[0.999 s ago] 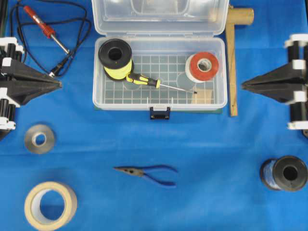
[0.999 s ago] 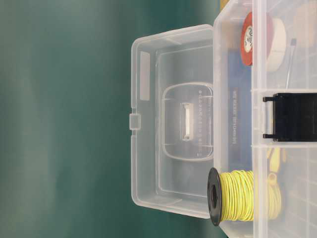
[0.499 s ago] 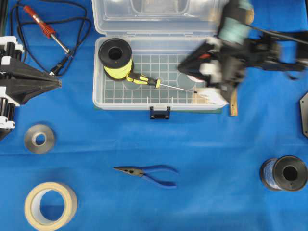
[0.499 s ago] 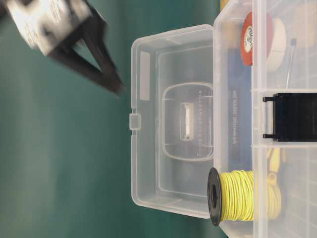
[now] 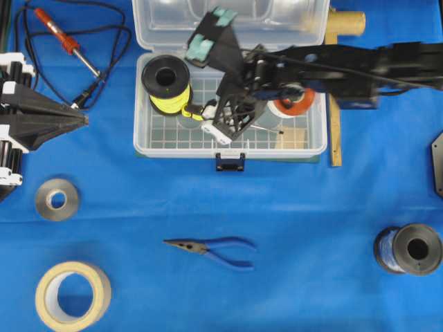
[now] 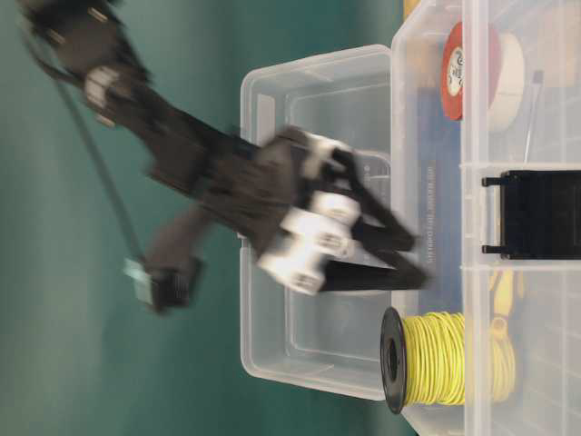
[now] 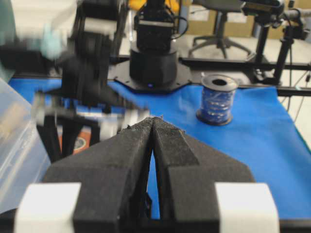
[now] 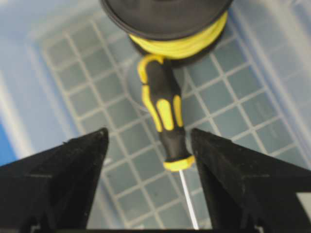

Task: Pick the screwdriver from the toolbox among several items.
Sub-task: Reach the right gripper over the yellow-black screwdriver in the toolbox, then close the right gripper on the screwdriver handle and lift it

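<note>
My gripper will lift the screwdriver free and leave the black spool behind, since the screwdriver (image 5: 196,112) handle's rounded end (image 8: 151,64) shows whole beside the spool.
The screwdriver (image 8: 163,111), yellow-and-black handle with a thin silver shaft, lies on the gridded floor of the clear toolbox (image 5: 142,142), its handle end against the black spool of yellow wire (image 5: 166,81). My right gripper (image 5: 220,123) reaches into the box, open, hovering just above the handle. In the right wrist view the right gripper (image 8: 149,137) has one finger on each side of the handle, not touching it. The red-and-white tape roll (image 5: 299,102) is partly hidden by the arm. The tan block (image 5: 291,140) lies in the box corner. My left gripper (image 5: 83,121) is shut and empty at the left edge.
A red soldering iron (image 5: 64,40) with a black cord lies at the back left. Blue pliers (image 5: 216,248), a grey tape roll (image 5: 57,199), a beige tape roll (image 5: 73,294) and a blue wire spool (image 5: 412,249) lie in front. A wooden mallet (image 5: 335,90) lies right of the box.
My right arm has swung in from the right edge, crossed the toolbox and come down over the screwdriver with jaws open. The left arm and all objects have not moved.
</note>
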